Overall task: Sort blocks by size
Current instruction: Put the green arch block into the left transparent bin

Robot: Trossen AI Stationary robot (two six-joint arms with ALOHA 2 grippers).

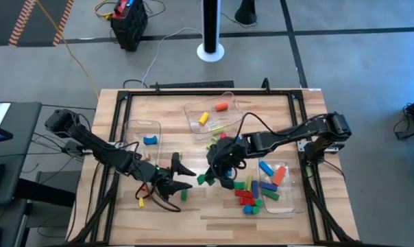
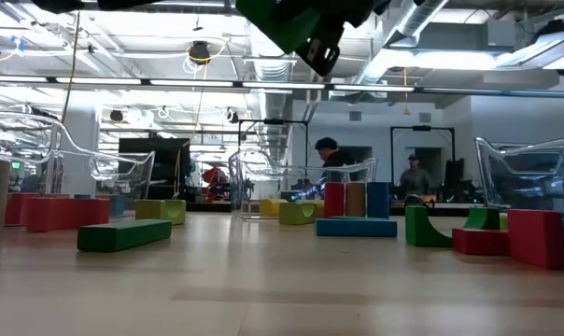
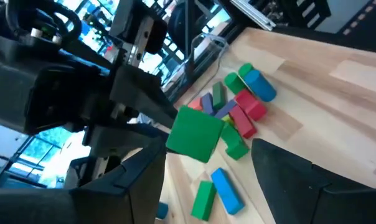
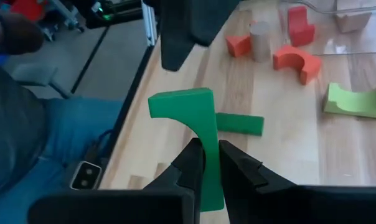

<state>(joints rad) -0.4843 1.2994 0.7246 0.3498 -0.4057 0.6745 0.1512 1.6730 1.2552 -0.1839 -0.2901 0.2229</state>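
Note:
My left gripper needs to pick up the green arch-shaped block [image 1: 202,180] and carry it to the bin with the blue arch [image 1: 145,140], because that bin is far from my right gripper.
My right gripper [image 4: 211,163] is shut on a green arch-shaped block [image 4: 191,115], held up over the middle of the table [image 1: 207,180]; the low view shows it high above the tabletop [image 2: 280,21]. My left gripper [image 1: 184,174] stands open just left of it, fingers toward the block [image 3: 194,134] and apart from it. Several other blocks lie in a heap [image 1: 248,193] by the right bin. A green bar [image 1: 184,195] lies flat near the left gripper. My right gripper pinches the green block's thin leg [image 4: 210,146] between its two fingers. The fingers come from the table's right, slanting down. The block is lifted clear of the table, its wide end [image 4: 175,102] sticking out beyond the fingertips.
Clear plastic bins stand at the far middle [image 1: 210,113], the left [image 1: 142,134] and the right [image 1: 284,186], each with a few blocks inside. A black frame [image 1: 118,137] borders the tabletop. People show in the room beyond [image 2: 331,159].

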